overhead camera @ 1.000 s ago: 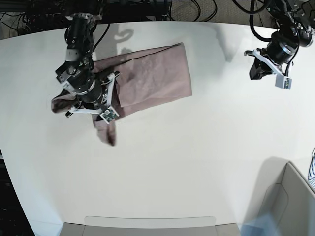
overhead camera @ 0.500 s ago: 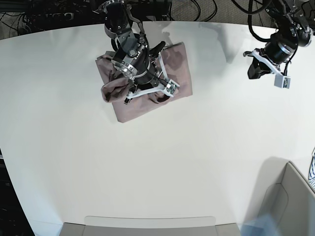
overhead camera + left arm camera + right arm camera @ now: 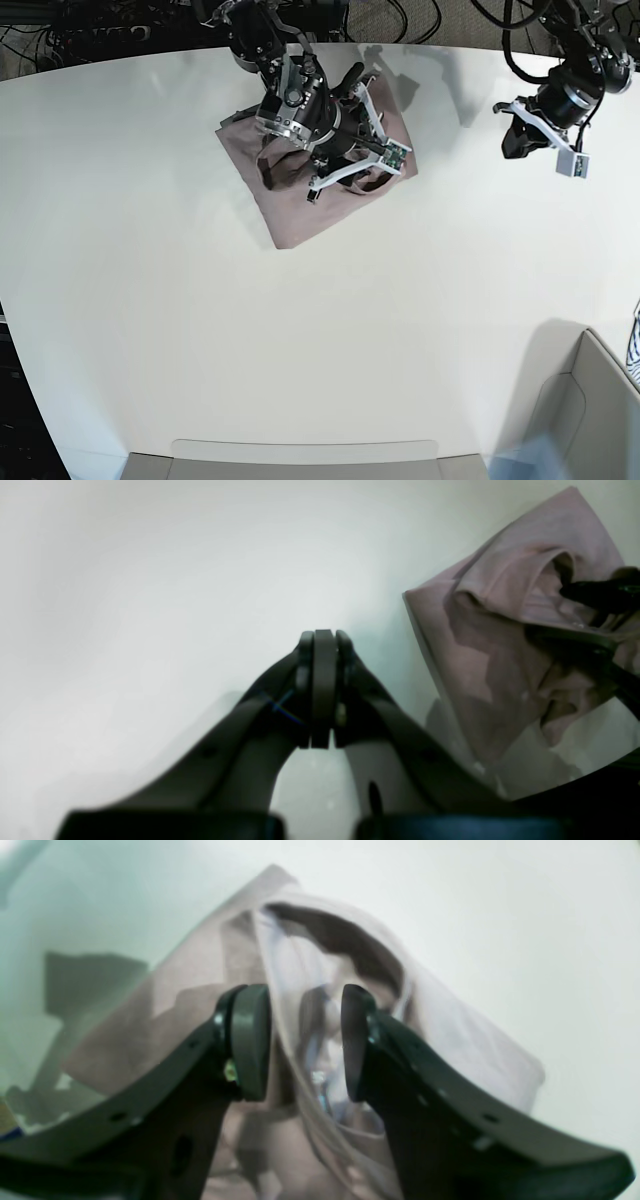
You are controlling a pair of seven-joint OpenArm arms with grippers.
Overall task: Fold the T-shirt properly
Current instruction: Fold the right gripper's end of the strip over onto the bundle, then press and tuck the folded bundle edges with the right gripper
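My right gripper is opening to let go. The T-shirt's raised fold (image 3: 289, 1035) stands up loosely and the T-shirt's corner (image 3: 284, 236) lies flat, so the fold will drop and stay rumpled and the corner will stay in place.
The mauve-pink T-shirt (image 3: 285, 215) lies partly folded on the white table at the back middle. It also shows in the left wrist view (image 3: 480, 645) and the right wrist view (image 3: 190, 990). My right gripper (image 3: 345, 165) is over the shirt's right part. In its own view the right gripper (image 3: 302, 995) has a raised fold of the shirt between its slightly parted jaws. My left gripper (image 3: 520, 140) hangs above bare table at the back right, well apart from the shirt. In the left wrist view the left gripper (image 3: 324, 640) is shut and empty.
A grey bin (image 3: 580, 400) stands at the front right, with a striped cloth (image 3: 635, 350) at the right edge. A flat grey tray edge (image 3: 300, 455) lies along the table's front. Cables run behind the table's back edge.
My right gripper has carried the shirt's left part rightwards over the rest of it, so the shirt now lies shorter and more compact. The left arm has hardly moved.
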